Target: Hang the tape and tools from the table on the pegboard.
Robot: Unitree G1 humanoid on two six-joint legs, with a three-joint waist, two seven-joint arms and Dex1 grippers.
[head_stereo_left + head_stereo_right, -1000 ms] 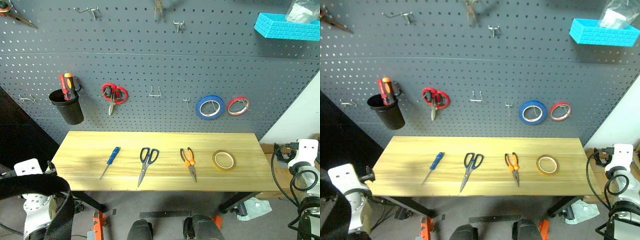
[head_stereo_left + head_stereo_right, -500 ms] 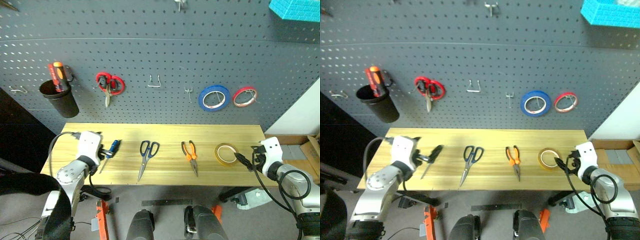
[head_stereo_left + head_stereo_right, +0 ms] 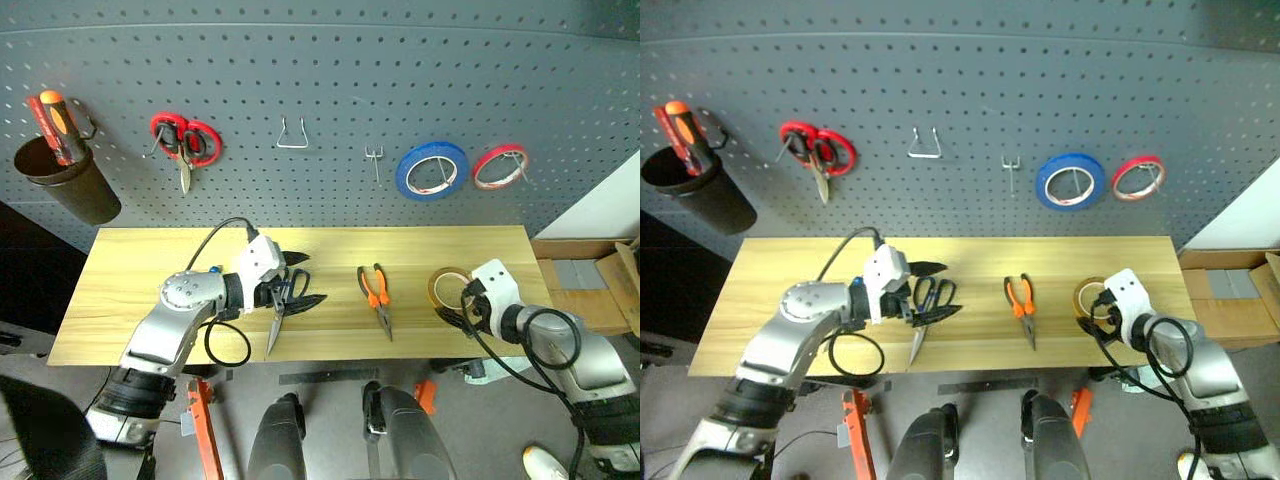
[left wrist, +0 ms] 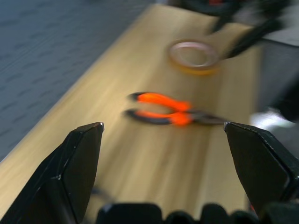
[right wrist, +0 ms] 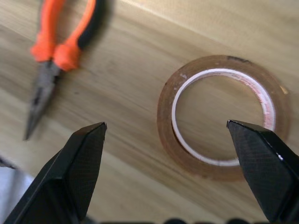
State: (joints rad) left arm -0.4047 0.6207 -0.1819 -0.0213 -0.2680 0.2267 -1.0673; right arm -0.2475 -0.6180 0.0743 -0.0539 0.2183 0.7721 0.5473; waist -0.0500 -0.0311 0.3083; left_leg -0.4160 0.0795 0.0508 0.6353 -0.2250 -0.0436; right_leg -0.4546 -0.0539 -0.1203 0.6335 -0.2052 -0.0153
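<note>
With one finger over the tan tape's hole (image 5: 217, 119) and the other outside its ring, my right gripper should keep lowering and close on the ring's side (image 5: 167, 128).
On the light wooden table (image 3: 120, 290) lie dark-handled scissors (image 3: 274, 328), orange-and-black pliers (image 3: 375, 295) and the tan tape (image 3: 446, 286). My left gripper (image 3: 313, 279) is open and points right, hovering over the scissors' handles, which it partly hides. In the left wrist view the pliers (image 4: 168, 109) and tape (image 4: 194, 53) lie beyond its spread fingers. My right gripper (image 3: 1098, 305) is open at the near edge of the tape. The right wrist view shows the tape ring (image 5: 222, 116) between its fingers. The dark grey pegboard (image 3: 320, 80) rises behind the table.
On the pegboard hang red scissors (image 3: 181, 140), a black cup (image 3: 62, 180) with orange-red screwdrivers, a blue roll (image 3: 432, 168) and a red roll (image 3: 500, 165). Two bare hooks (image 3: 291, 135) (image 3: 374, 160) sit between them. A cardboard box (image 3: 590, 290) lies right of the table.
The camera has tilted down. My left gripper swung right, from the table's left part to over the scissors' handles. My right gripper moved left up to the tape.
</note>
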